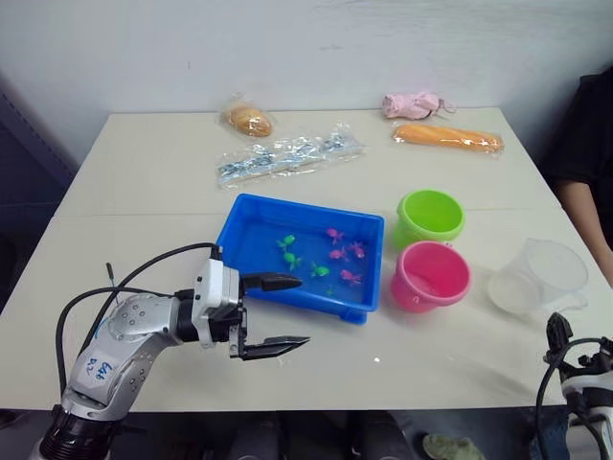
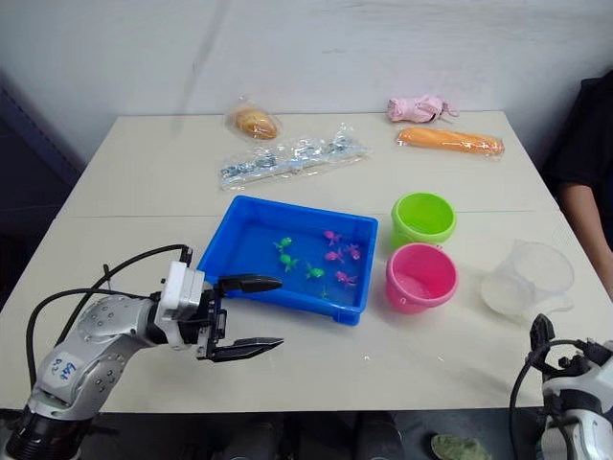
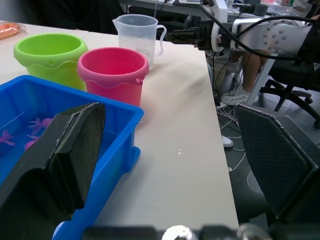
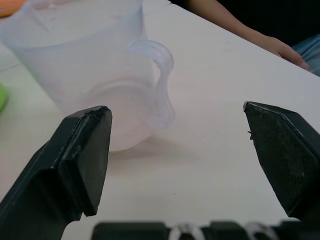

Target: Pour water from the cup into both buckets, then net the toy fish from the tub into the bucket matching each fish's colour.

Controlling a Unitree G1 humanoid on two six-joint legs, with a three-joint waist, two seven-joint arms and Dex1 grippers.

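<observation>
The cup's rim (image 1: 538,277) sticks out into a spout facing away from the cup's handle. The water should pour out there when I tip the cup sideways.
The blue tub (image 1: 296,299) sits mid-table with water and several green toy fish (image 1: 290,257) and pink ones (image 1: 347,255) in it. To its right stand the two buckets, the lime green one (image 1: 430,217) farther back and the hot pink one (image 1: 431,276) in front of it. The clear cup (image 1: 539,278) stands upright right of the pink bucket. My left gripper (image 1: 303,310) hovers open at the tub's near-left corner, one finger over the rim. My right gripper (image 4: 175,110) is open and empty near the table's front right edge, just short of the cup's handle (image 4: 162,75).
Along the far side lie a bagged bun (image 1: 249,120), a clear packet of small blue parts (image 1: 287,156), a pink bundle (image 1: 412,104) and a long orange packet (image 1: 446,137). A person's arm (image 1: 584,206) rests at the table's right edge.
</observation>
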